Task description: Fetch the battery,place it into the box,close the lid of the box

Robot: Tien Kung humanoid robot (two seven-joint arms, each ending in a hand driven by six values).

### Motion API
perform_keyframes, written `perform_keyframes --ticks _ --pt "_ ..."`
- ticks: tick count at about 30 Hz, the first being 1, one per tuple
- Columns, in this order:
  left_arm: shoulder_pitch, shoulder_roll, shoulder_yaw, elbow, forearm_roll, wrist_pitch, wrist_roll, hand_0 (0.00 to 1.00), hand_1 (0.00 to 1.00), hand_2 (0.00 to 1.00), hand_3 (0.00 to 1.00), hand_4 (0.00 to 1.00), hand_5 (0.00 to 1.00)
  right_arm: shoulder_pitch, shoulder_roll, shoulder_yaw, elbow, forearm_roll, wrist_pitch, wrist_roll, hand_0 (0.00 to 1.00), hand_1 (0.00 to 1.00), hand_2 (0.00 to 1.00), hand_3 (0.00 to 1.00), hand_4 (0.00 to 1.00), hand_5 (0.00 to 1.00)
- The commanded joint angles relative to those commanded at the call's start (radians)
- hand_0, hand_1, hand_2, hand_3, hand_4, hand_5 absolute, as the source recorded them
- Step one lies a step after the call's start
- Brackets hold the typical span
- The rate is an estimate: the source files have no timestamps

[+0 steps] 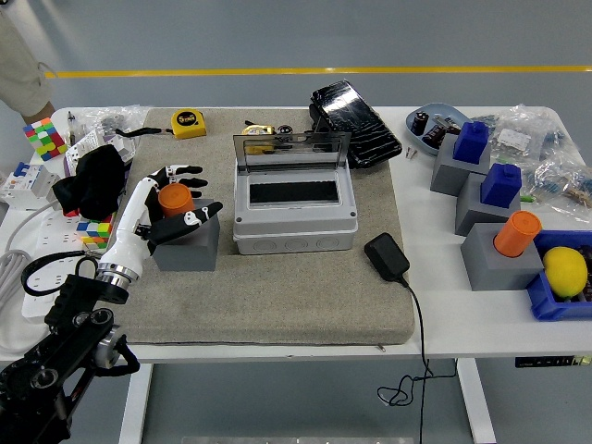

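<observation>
The clear lid (pixel 292 148) is attached along the grey box's back edge (pixel 292 170), so it should swing down flat when I push it, with the orange battery visible through it.
The orange cylinder (pixel 173 197) stands upright in a grey block (pixel 186 244) on the left of the grey mat. My left hand (pixel 188 192) reaches in from the lower left and brackets the cylinder: fingers behind it, thumb in front to its right. The fingers are spread and I see no firm grip. The grey box (pixel 294 216) sits at the mat's middle, right of the block, with its clear lid (pixel 291 148) standing open at the back. My right arm is out of view.
A black charger (pixel 387 256) with its cable lies right of the box. A second orange cylinder (pixel 516 232) on a grey block, blue blocks (pixel 472 142) and a lemon (pixel 565 271) are at the right. A black cloth (pixel 90 178), a puzzle cube (pixel 40 138) and a person's trouser leg (pixel 18 60) are at the left.
</observation>
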Motion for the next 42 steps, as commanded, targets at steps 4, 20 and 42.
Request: perform_keyframes --ticks 4,20,42 --pt "-0.015 -0.002 0.015 0.022 -0.001 0.011 -0.013 0.404 0.492 0.509 0.558 0.873 0.002 0.002 -0.001 -0.004 0.0 0.006 0.0 0.001 0.609 0.659 0.684 0.586 0.983 0.553" --pt "-0.05 -0.025 0.03 0.089 -0.046 0.039 -0.067 0.23 0.16 0.16 0.177 0.484 0.002 -0.004 -0.001 -0.004 0.0 0.001 0.001 0.0 0.609 0.659 0.684 0.586 0.983 0.554" --pt "-0.105 0.012 0.066 -0.034 0.039 0.016 -0.021 0.227 0.135 0.132 0.161 0.392 0.002 -0.004 0.002 0.007 0.0 0.002 -0.001 0.003 0.609 0.659 0.683 0.587 0.984 0.554"
